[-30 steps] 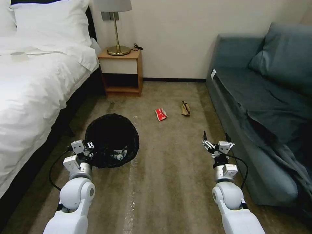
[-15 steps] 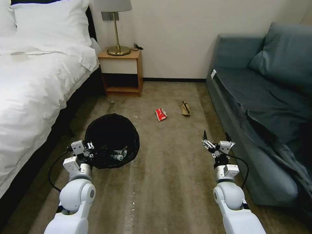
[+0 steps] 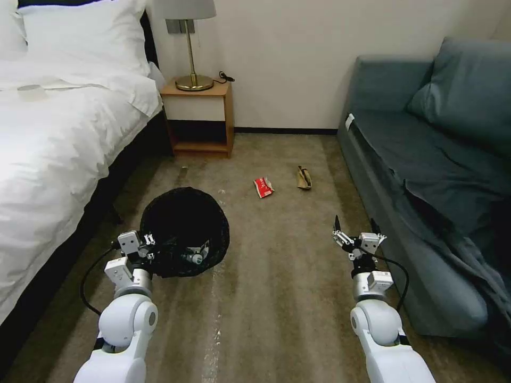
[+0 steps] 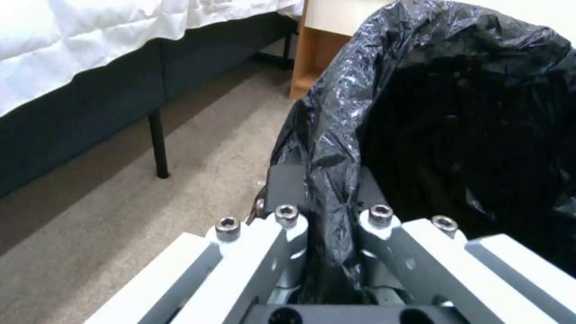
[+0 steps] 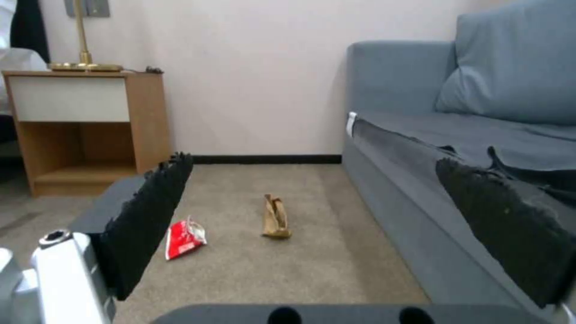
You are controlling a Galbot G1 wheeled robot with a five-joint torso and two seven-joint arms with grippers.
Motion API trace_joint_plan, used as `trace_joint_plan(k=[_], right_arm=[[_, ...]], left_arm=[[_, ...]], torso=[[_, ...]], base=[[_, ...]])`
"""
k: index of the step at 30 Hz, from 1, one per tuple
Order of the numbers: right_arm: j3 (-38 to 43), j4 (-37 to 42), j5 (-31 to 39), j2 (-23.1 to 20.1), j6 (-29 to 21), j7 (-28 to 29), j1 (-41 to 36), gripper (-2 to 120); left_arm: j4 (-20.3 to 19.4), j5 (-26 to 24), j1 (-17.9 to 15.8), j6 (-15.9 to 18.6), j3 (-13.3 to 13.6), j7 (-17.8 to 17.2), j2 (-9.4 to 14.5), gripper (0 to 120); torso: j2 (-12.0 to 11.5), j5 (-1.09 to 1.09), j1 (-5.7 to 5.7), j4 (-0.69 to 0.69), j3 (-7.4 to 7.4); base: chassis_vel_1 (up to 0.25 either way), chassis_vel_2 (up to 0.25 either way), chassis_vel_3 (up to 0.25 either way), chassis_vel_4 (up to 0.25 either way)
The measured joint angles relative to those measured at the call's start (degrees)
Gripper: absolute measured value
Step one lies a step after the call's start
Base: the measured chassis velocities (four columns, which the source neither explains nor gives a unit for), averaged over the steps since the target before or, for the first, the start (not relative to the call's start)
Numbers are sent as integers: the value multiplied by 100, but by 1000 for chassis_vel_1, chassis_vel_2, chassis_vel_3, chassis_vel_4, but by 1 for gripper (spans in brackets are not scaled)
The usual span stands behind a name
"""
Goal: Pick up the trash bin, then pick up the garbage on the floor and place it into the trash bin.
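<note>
My gripper will lift the brown paper wrapper, and I expect it to pinch flat yet stay upright, since it stands in creases around an open gap.
The trash bin, lined with a crinkled black bag, is at the front left of the carpet beside the bed. My left gripper is shut on its near rim, and its fingers pinch the bag's edge. I cannot tell whether the bin rests on the floor. Two pieces of garbage lie further ahead: a red packet and, to its right, a brown paper wrapper. My right gripper hangs open and empty above the carpet near the sofa, well short of both pieces.
A white bed runs along the left. A wooden nightstand with a brass lamp stands at the back wall. A grey-blue sofa fills the right side. Bare carpet lies between bed and sofa.
The bin and both grippers have drifted a touch toward me. The left grip on the rim is unchanged, and the litter has not moved.
</note>
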Motion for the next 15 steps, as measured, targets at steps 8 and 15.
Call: trace_joint_plan(k=[8, 15], right_arm=[[3, -44, 5, 18, 1, -11, 10, 100], [-6, -79, 6, 29, 5, -11, 19, 100]], left_arm=[[41, 1, 2, -21, -15, 10, -11, 5], [49, -1, -6, -27, -25, 20, -6, 5]], torso=[[0, 0, 0, 0, 0], [0, 0, 0, 0, 1]], base=[[-13, 7, 12, -7], [-64, 60, 61, -63]])
